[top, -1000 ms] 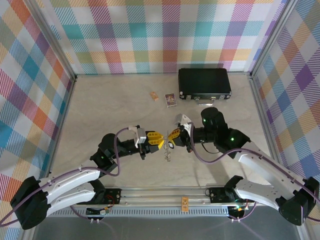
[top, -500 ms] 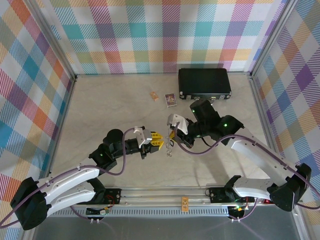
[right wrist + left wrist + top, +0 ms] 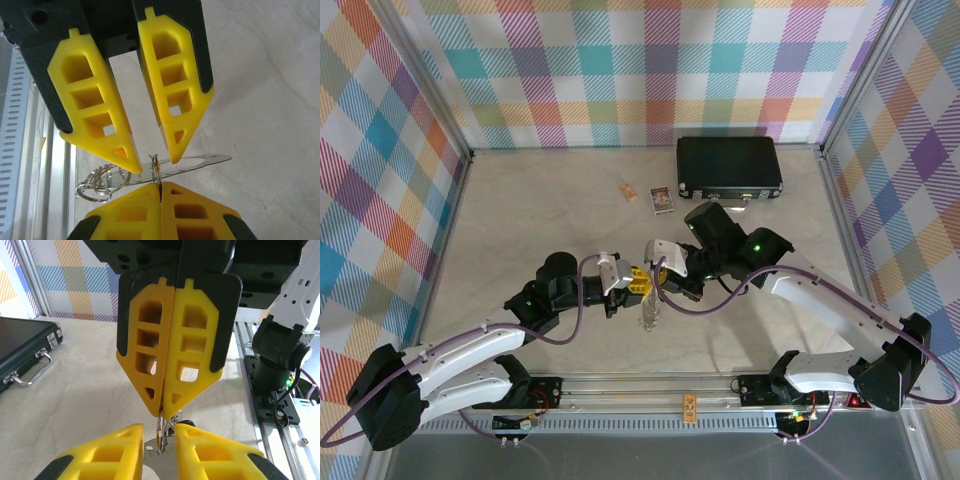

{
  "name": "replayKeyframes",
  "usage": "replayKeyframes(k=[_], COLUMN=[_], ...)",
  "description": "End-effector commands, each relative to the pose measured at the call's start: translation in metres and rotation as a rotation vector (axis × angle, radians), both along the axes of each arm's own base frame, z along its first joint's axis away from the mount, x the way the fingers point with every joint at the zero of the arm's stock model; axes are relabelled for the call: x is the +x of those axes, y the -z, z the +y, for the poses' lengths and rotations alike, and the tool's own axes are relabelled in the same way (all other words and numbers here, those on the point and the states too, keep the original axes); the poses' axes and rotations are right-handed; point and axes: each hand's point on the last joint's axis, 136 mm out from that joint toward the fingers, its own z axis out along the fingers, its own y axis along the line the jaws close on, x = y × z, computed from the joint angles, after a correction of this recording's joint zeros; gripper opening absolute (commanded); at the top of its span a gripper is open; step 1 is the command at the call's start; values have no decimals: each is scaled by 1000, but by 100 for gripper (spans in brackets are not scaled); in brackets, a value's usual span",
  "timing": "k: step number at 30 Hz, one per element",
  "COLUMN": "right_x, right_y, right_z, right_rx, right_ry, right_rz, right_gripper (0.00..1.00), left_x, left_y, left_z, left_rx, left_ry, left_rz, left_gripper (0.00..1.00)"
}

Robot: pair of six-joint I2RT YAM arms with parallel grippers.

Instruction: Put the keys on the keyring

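Note:
I should first close my left gripper on the keyring's free edge, because only my right gripper is pinching the keyring. Then my right gripper should open and take hold again close by.
A thin steel keyring hangs pinched between the tips of my right gripper, which is shut on it. My left gripper is open, one yellow finger on each side of the ring without squeezing it. In the right wrist view my right gripper clamps the keyring from below, and my left gripper straddles it from above. A flat metal tag and a bunch of further rings hang behind. From above, both grippers meet over mid-table, with the keys dangling.
A black case lies at the back right; its handle faces the arms. Two small cards lie on the table just left of it. The aluminium rail runs along the near edge. Checked walls enclose three sides.
My right arm has swung left and its gripper has closed in on the left one. The fingertips now meet around the keyring. The hanging keys shifted slightly left.

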Motion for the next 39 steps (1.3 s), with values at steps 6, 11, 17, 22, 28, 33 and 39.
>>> replayKeyframes(k=[6,11,17,22,28,33,39], right_x=[-8,-8,-2,8,2,-6,-8], right_y=[-15,-18,-24,-32,-44,-50,-61], right_z=[7,7,6,-5,-15,-15,-10], right_rx=[45,58,85,147,294,388,444], right_ry=[-47,-48,4,129,216,222,198], right_rz=[-23,-35,-59,-117,-126,-70,-12], right_gripper=[0,0,3,23,26,25,23], left_x=[2,1,1,3,3,-3,-10], left_y=[-14,-10,-12,-27,-48,-67,-80], left_z=[-7,-9,-9,-6,-4,-1,2], left_rx=[-18,-8,-27,-116,-249,-361,-408], left_ry=[36,49,51,21,12,33,67], left_rz=[-25,-13,-9,-37,-41,-59,-81], left_gripper=[21,10,0,0,0,0,0])
